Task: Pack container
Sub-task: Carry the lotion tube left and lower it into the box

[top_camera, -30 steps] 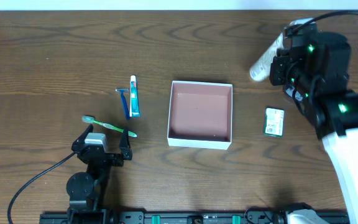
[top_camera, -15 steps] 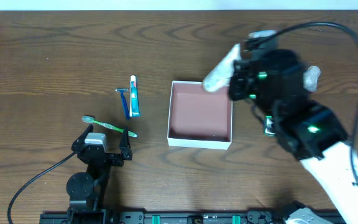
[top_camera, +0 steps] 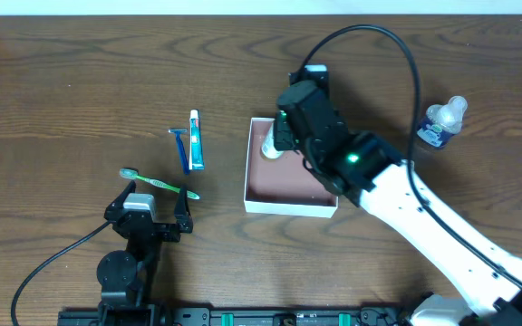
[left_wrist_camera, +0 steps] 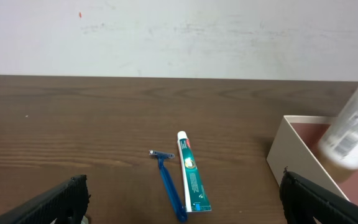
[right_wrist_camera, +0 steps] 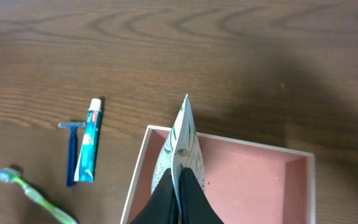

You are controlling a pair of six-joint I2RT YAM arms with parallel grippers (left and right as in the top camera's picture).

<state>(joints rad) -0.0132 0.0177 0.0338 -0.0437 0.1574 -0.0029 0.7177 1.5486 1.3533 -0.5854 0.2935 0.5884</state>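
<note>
The white patterned tube [top_camera: 271, 145] hangs tail-up over the container's far corner [top_camera: 259, 133]. My right gripper should keep lowering the tube until it stands on the container's bottom, and then let it go.
The container [top_camera: 330, 206], a square white-walled box with a reddish-brown floor, sits mid-table. My right gripper [top_camera: 279, 138] is shut on a white patterned tube [top_camera: 271, 145] and holds it over the box's far-left corner. In the right wrist view the tube [right_wrist_camera: 180, 140] hangs tail-up from the shut gripper [right_wrist_camera: 178, 179] above the container floor [right_wrist_camera: 253, 180]. My left gripper [top_camera: 155, 194] is open and empty, low at the front left. A green toothbrush [top_camera: 161, 186] lies at its fingertips.
A toothpaste tube [top_camera: 196, 140] and a blue razor [top_camera: 181, 148] lie side by side left of the box; both show in the left wrist view, toothpaste [left_wrist_camera: 191, 171] and razor [left_wrist_camera: 168, 186]. A small clear bottle [top_camera: 442, 120] lies at the far right.
My right arm has swung left from the table's far right to over the container, carrying the white tube. It now hides the green packet. The left arm has not moved.
</note>
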